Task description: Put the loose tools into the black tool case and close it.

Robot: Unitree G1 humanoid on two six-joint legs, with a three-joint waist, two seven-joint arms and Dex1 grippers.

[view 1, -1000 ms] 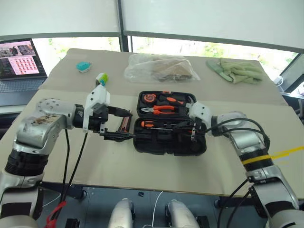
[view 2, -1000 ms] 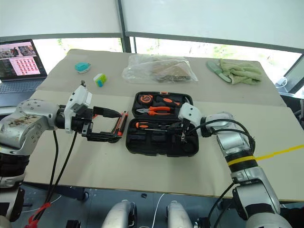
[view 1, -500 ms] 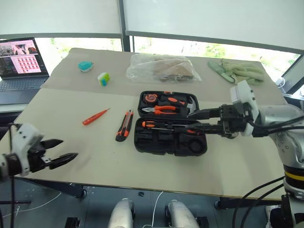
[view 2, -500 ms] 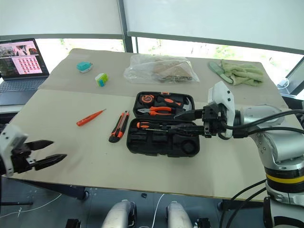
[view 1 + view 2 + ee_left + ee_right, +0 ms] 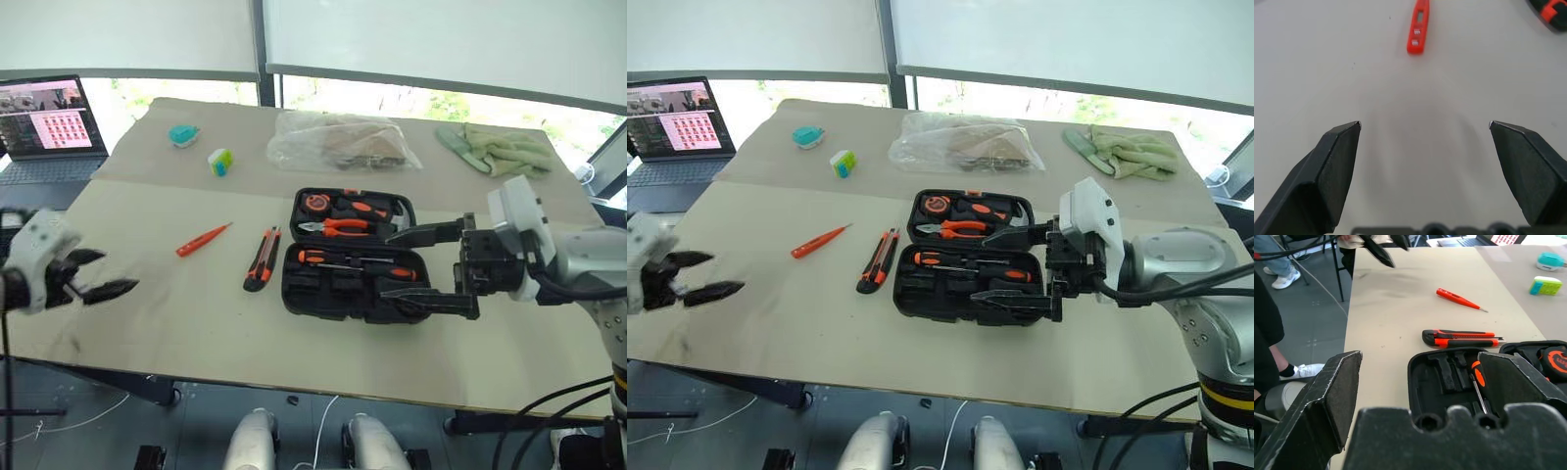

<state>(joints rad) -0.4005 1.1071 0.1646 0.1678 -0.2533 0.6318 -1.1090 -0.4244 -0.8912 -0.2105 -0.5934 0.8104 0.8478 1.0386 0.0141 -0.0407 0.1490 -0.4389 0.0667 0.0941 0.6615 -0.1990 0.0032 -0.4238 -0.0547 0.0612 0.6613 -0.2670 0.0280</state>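
Observation:
The case's near half [image 5: 343, 284] is under my right gripper, so my right gripper should move back while my left gripper brings in the orange screwdriver [image 5: 201, 242] from past the utility knife.
The black tool case [image 5: 338, 294] lies open at the table's centre. Its near half holds two orange-and-black screwdrivers [image 5: 355, 260]. Its far half holds orange-handled pliers [image 5: 338, 226] and a small round tape [image 5: 312, 203]. Left of the case lie the black-orange utility knife [image 5: 262, 258] and, further left, the all-orange screwdriver [image 5: 203, 240]. My right gripper [image 5: 387, 264] hangs open and empty above the case's right part, pointing left across it. My left gripper [image 5: 113, 274] is open and empty over the table's left edge, well short of the orange screwdriver [image 5: 1418, 29].
At the back stand a clear plastic bag [image 5: 338, 142], a green cloth [image 5: 500, 149], a teal object [image 5: 181, 134] and a small green-and-white block [image 5: 220, 161]. A laptop [image 5: 54, 117] sits far left. A person's legs [image 5: 1278, 269] show beyond the table's left side.
My right gripper opened, then lifted and drew back from the case's near half. My left arm swung out from beside the case to the table's left edge, still open.

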